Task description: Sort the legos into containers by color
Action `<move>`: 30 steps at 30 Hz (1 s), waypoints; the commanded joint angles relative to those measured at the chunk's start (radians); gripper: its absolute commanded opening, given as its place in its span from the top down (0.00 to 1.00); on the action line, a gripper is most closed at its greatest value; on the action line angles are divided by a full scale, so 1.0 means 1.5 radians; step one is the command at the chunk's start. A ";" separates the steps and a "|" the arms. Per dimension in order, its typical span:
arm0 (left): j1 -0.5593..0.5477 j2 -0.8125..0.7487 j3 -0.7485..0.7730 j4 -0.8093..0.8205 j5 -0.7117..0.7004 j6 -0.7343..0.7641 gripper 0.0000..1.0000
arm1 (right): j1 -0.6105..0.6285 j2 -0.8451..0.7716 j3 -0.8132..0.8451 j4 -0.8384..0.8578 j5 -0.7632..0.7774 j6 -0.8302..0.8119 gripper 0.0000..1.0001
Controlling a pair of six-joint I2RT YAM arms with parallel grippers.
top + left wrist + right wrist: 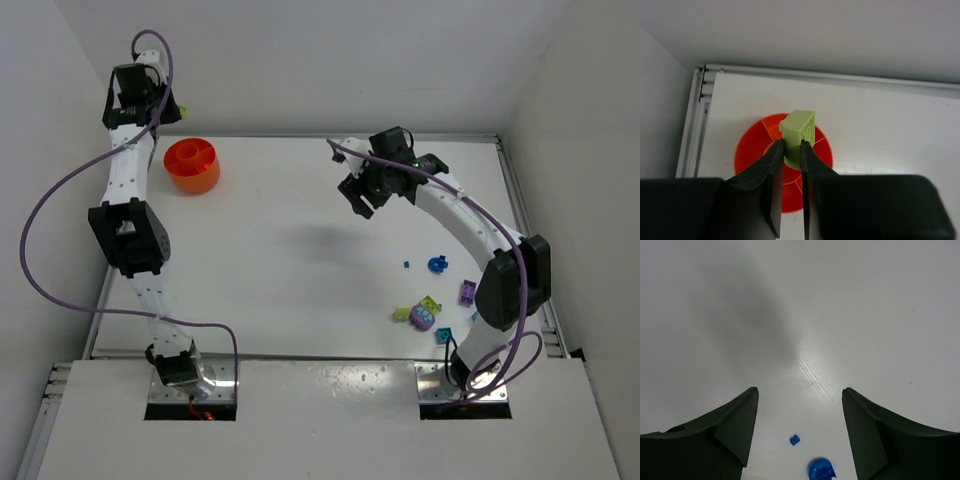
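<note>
I should use my right gripper for the loose lime green legos, because they are far from my left gripper and the orange container. It should pick one up and pass it over.
In the left wrist view my left gripper is shut on a lime green lego, held above the round orange container, whose inside is split by ribs. From above, that left gripper hangs just behind the orange container at the far left. My right gripper stands open over bare table, with nothing between its fingers. Below it lie a tiny blue bit and a rounded blue lego. More legos lie at the near right: blue, purple, lime, teal.
White walls close the table at the back and both sides, with a metal rail along the far edge. The right arm's elbow hangs over the lego cluster. A purple cable loops off the left arm.
</note>
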 commanded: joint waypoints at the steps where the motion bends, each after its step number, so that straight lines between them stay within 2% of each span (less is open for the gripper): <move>1: -0.002 0.036 0.018 -0.027 -0.058 0.032 1.00 | -0.001 0.005 0.009 0.011 0.009 -0.006 0.32; 18: -0.002 0.089 0.011 -0.101 -0.071 0.051 0.97 | -0.001 0.030 0.003 0.005 0.021 -0.012 0.32; 20: -0.002 0.096 0.011 -0.101 -0.071 0.058 0.92 | -0.001 0.030 0.009 0.005 0.021 -0.012 0.32; 21: -0.002 0.097 0.011 -0.108 -0.071 0.058 0.86 | -0.001 0.030 0.009 0.005 0.021 -0.012 0.32; 22: -0.002 0.097 0.011 -0.108 -0.071 0.058 0.70 | -0.001 0.030 0.009 0.005 0.021 -0.012 0.32; 25: -0.002 0.097 0.017 -0.108 -0.071 0.058 0.46 | -0.001 0.030 0.009 0.005 0.028 -0.012 0.32; 28: -0.002 0.097 0.024 -0.108 -0.053 0.058 0.45 | -0.001 0.030 0.001 0.005 0.028 -0.020 0.33; 30: -0.002 0.087 0.031 -0.097 -0.038 0.058 0.45 | -0.007 0.023 -0.023 -0.003 0.028 -0.054 0.38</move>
